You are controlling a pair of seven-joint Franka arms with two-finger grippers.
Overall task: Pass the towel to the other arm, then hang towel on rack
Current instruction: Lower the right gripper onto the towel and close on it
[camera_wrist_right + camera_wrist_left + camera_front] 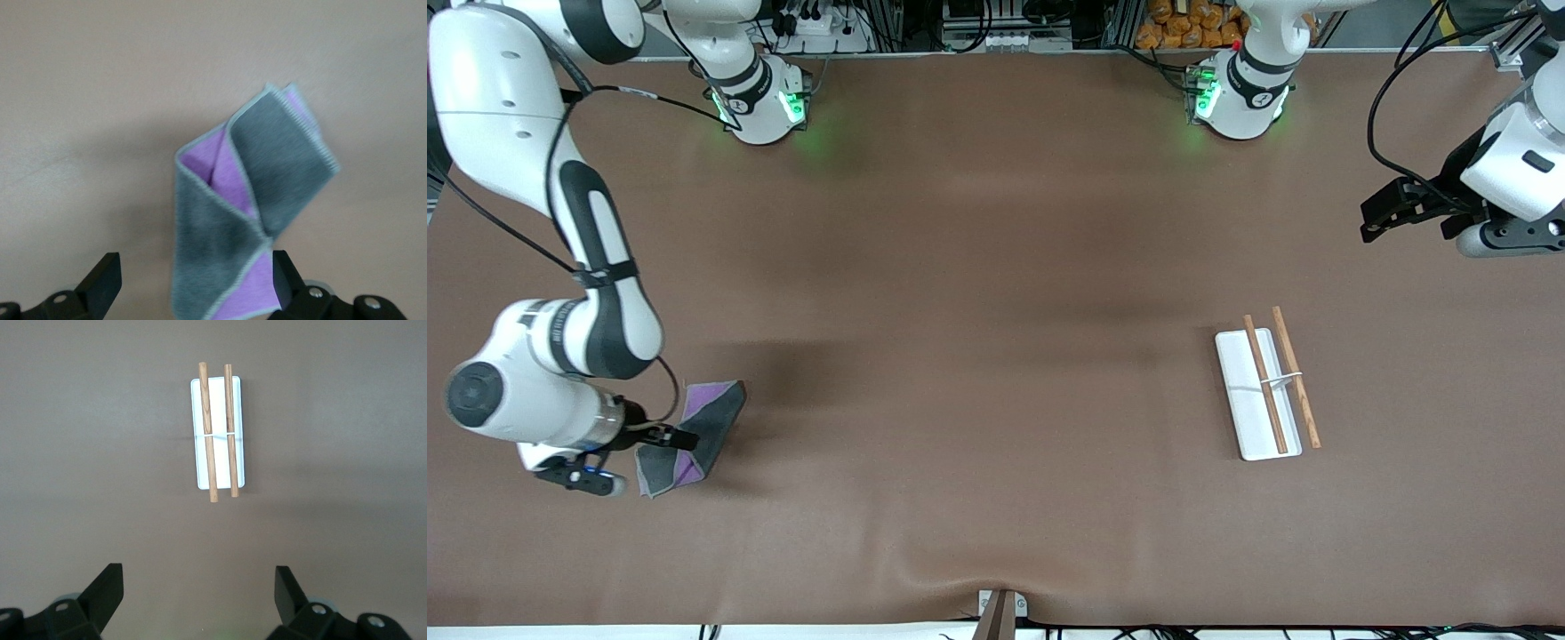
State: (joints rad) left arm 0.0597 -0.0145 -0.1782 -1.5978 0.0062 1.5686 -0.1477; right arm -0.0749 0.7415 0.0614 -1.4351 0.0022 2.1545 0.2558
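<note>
I expect the towel (709,431) to stay bunched up and hang down still folded when I lift it, because grey flaps wrap around a purple fold (223,172).
The towel (710,418) lies folded on the brown table near the right arm's end, dark grey with purple folds showing and a pale stitched edge. My right gripper (660,442) is open and low over it; in the right wrist view the towel (267,173) reaches in between the spread fingers of the gripper (197,283). The rack (1240,391), a white tray base with two brown rods and a white crosspiece, stands toward the left arm's end. My left gripper (1383,213) waits open and empty, raised near that end of the table. The left wrist view shows the rack (219,453) ahead of the open gripper (199,593).
The two arm bases (760,102) (1240,98) stand along the table's edge farthest from the front camera. A small metal bracket (1000,609) sits at the table's nearest edge. Bare brown tabletop (978,356) lies between the towel and the rack.
</note>
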